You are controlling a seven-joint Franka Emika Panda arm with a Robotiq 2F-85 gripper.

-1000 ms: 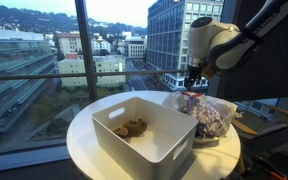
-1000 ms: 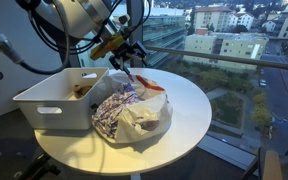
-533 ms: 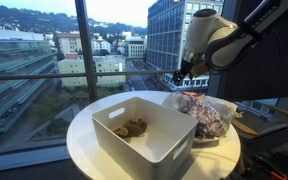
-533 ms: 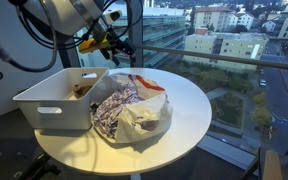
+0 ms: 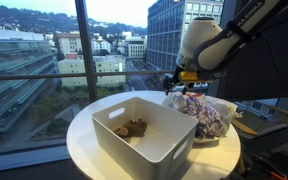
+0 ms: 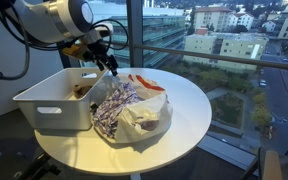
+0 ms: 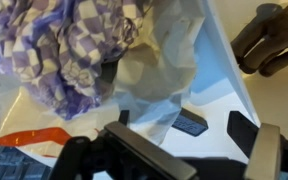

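My open gripper is hanging past the plastic bag's edge, above the dark block. Next, I should lower toward the bag and pinch the bag's loose film.
My gripper hangs over the gap between the white bin's far corner and the plastic bag, low above both. In the wrist view its two dark fingers stand apart with white surface and a small dark block below the gap between them, so it is open and empty. The clear plastic bag holds a purple checked cloth and a red-orange packet. The white bin holds a few brown lumps.
Everything sits on a round white table by a large window with a dark mullion. Black cables run down beside the arm. The bag fills the table next to the bin.
My gripper has moved off the bag sideways towards the bin's corner and come a little lower. The bag and bin have not moved.
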